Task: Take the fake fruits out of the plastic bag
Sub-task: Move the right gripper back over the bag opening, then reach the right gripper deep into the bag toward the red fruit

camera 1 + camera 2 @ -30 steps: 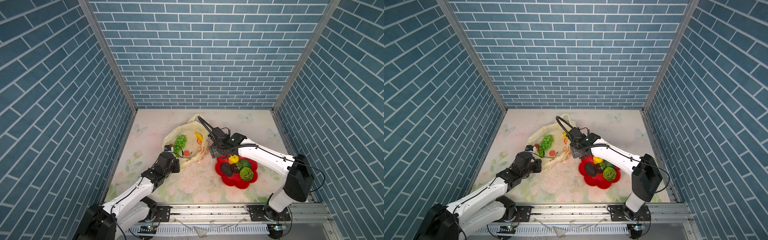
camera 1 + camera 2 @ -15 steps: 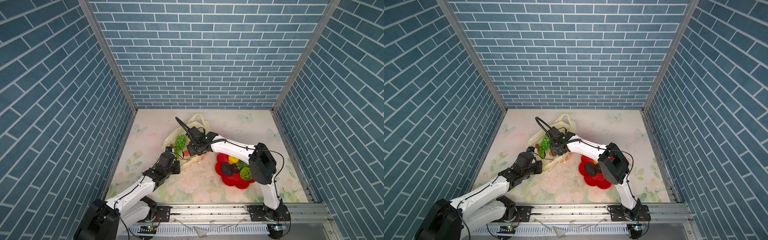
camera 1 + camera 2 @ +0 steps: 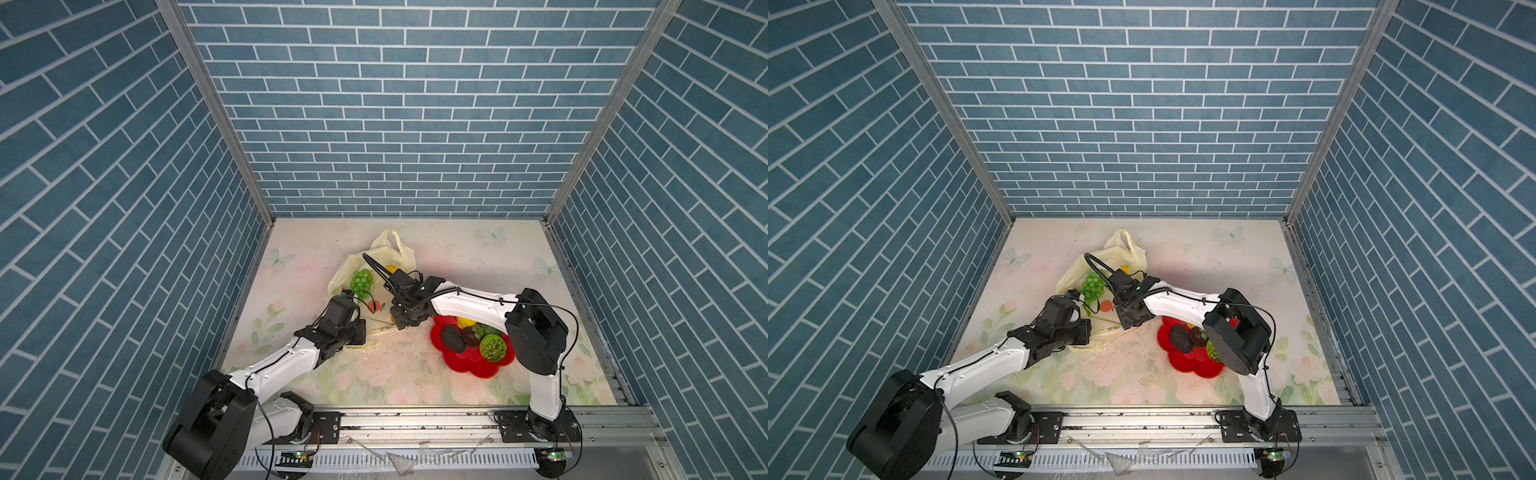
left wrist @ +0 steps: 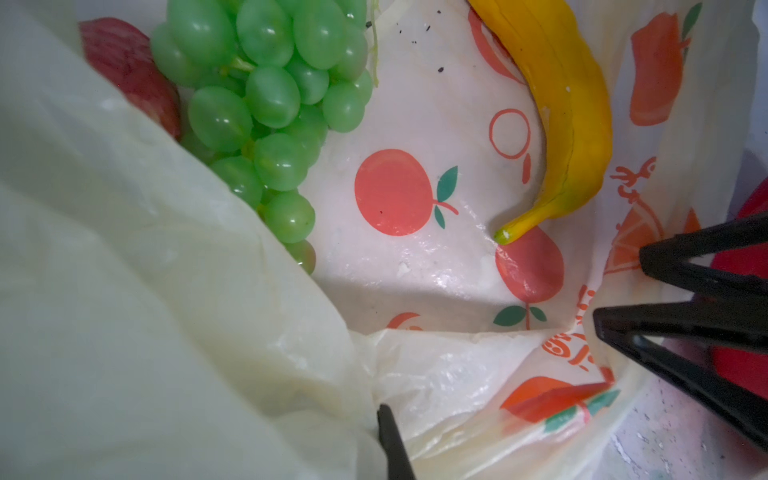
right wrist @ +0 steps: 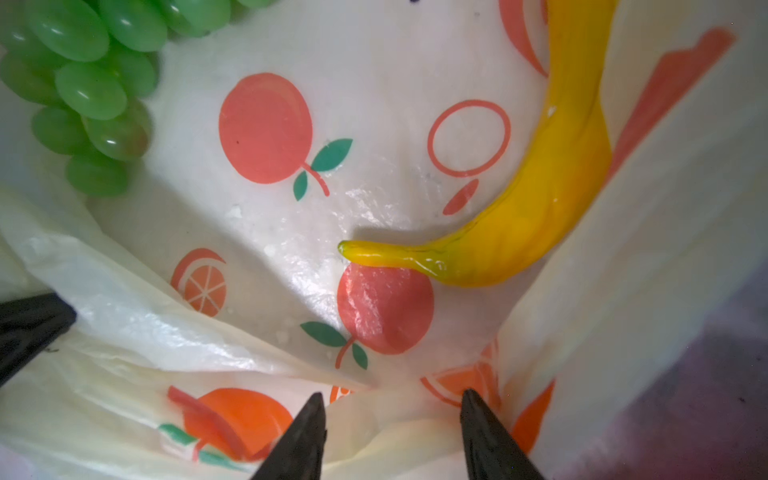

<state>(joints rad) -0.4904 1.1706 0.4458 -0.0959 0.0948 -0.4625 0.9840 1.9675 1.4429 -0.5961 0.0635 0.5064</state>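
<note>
The bag's flap is hanging over the red fruit next to the green grapes. Next, my left gripper pulls the bag's flap back before my right gripper reaches in.
The cream-yellow plastic bag lies open left of centre. Inside it are a green grape bunch, a yellow banana and a red fruit half under a flap. My left gripper is shut on the bag's near rim, with plastic draped over it. My right gripper is at the bag's right rim. Its jaws stand apart with a fold of the rim between the fingertips.
A red flower-shaped plate sits just right of the bag and holds a dark brown fruit, a green round one and a yellow lump. Blue brick walls close in three sides. A metal rail runs along the front.
My right gripper has swung left from beside the plate to the bag's right rim, and its jaws have narrowed. The left gripper has kept its hold on the bag.
</note>
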